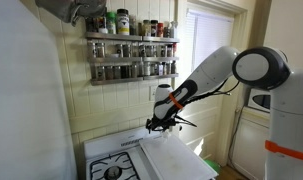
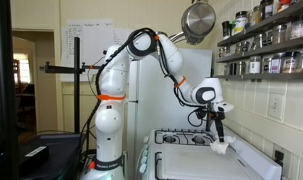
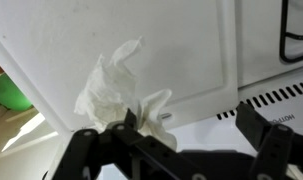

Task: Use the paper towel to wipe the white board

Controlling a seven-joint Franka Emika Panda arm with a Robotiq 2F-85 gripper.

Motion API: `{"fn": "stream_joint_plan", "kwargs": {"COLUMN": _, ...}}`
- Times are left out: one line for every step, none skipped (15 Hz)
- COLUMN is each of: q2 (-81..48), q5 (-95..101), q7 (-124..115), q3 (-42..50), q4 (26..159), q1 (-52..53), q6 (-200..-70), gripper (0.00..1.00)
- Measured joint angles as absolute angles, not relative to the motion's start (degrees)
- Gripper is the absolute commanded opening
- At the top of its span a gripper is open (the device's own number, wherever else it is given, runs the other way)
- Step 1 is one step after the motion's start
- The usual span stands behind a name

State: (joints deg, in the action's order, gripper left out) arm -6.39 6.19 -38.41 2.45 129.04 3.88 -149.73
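Observation:
The paper towel (image 3: 119, 92) is off toward one finger of my open gripper, and my gripper should next move back toward my base and down toward the white board (image 2: 219, 146), staying open.
The white board (image 3: 181, 50) lies flat on top of the stove and shows in both exterior views (image 1: 176, 158) (image 2: 206, 165). A crumpled white paper towel (image 3: 111, 85) rests on the board near its edge. In the wrist view my gripper (image 3: 191, 125) is open with its fingers wide apart. The towel touches only the left finger and is not clamped. In an exterior view the gripper (image 2: 219, 132) points down just above the towel (image 2: 224, 146). In an exterior view the gripper (image 1: 161, 124) hovers over the board's far end.
Stove burners (image 1: 113, 172) (image 2: 181, 138) sit beside the board. A spice rack (image 1: 131, 55) hangs on the wall behind, and a pan (image 2: 199, 20) hangs above. A green object (image 3: 9, 95) lies below the board's edge. A microwave (image 1: 261, 100) stands by the arm.

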Motion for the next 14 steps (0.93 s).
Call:
{"fn": "stream_joint_plan", "kwargs": {"q2": -6.4, "q5": 6.4, "q7": -38.9, "q3": 2.3, "q4": 129.2, "q1": 3.9, "q6": -151.9, "gripper": 1.0}}
{"fn": "stream_joint_plan", "kwargs": {"q2": -6.5, "q5": 6.4, "q7": -39.0, "q3": 2.0, "q4": 129.5, "q1": 3.9, "q6": -153.9, "gripper": 1.0}}
{"fn": "stream_joint_plan", "kwargs": {"q2": -6.6, "q5": 6.3, "q7": -39.0, "q3": 1.7, "q4": 129.8, "q1": 3.9, "q6": -155.5, "gripper": 1.0}}
{"fn": "stream_joint_plan", "kwargs": {"q2": -6.9, "q5": 4.9, "q7": -38.5, "q3": 1.2, "q4": 130.3, "q1": 3.9, "q6": -157.0, "gripper": 1.0}}
{"fn": "stream_joint_plan", "kwargs": {"q2": -7.1, "q5": 2.3, "q7": -36.9, "q3": 0.4, "q4": 131.1, "q1": 3.9, "q6": -157.8, "gripper": 1.0}}
{"fn": "stream_joint_plan", "kwargs": {"q2": -7.5, "q5": -0.1, "q7": -35.1, "q3": -0.3, "q4": 131.9, "q1": 3.9, "q6": -158.0, "gripper": 1.0}}
{"fn": "stream_joint_plan", "kwargs": {"q2": -7.8, "q5": -2.1, "q7": -33.5, "q3": -0.9, "q4": 132.9, "q1": 3.9, "q6": -158.0, "gripper": 1.0}}
{"fn": "stream_joint_plan", "kwargs": {"q2": -8.1, "q5": -2.8, "q7": -32.2, "q3": -1.2, "q4": 133.9, "q1": 3.9, "q6": -157.7, "gripper": 1.0}}
{"fn": "stream_joint_plan", "kwargs": {"q2": -8.4, "q5": -2.8, "q7": -31.6, "q3": -1.1, "q4": 134.9, "q1": 3.9, "q6": -157.0, "gripper": 1.0}}
{"fn": "stream_joint_plan", "kwargs": {"q2": -8.6, "q5": -2.7, "q7": -31.1, "q3": -0.7, "q4": 135.6, "q1": 3.8, "q6": -155.6, "gripper": 1.0}}
{"fn": "stream_joint_plan", "kwargs": {"q2": -8.6, "q5": -2.4, "q7": -30.7, "q3": -0.2, "q4": 136.1, "q1": 3.8, "q6": -154.0, "gripper": 1.0}}
{"fn": "stream_joint_plan", "kwargs": {"q2": -8.5, "q5": -2.2, "q7": -30.1, "q3": 0.4, "q4": 136.4, "q1": 3.7, "q6": -151.9, "gripper": 1.0}}
{"fn": "stream_joint_plan", "kwargs": {"q2": -8.4, "q5": -2.1, "q7": -29.4, "q3": 0.8, "q4": 136.4, "q1": 3.5, "q6": -149.0, "gripper": 1.0}}
{"fn": "stream_joint_plan", "kwargs": {"q2": -8.2, "q5": -2.1, "q7": -28.6, "q3": 1.2, "q4": 136.4, "q1": 3.3, "q6": -146.2, "gripper": 1.0}}
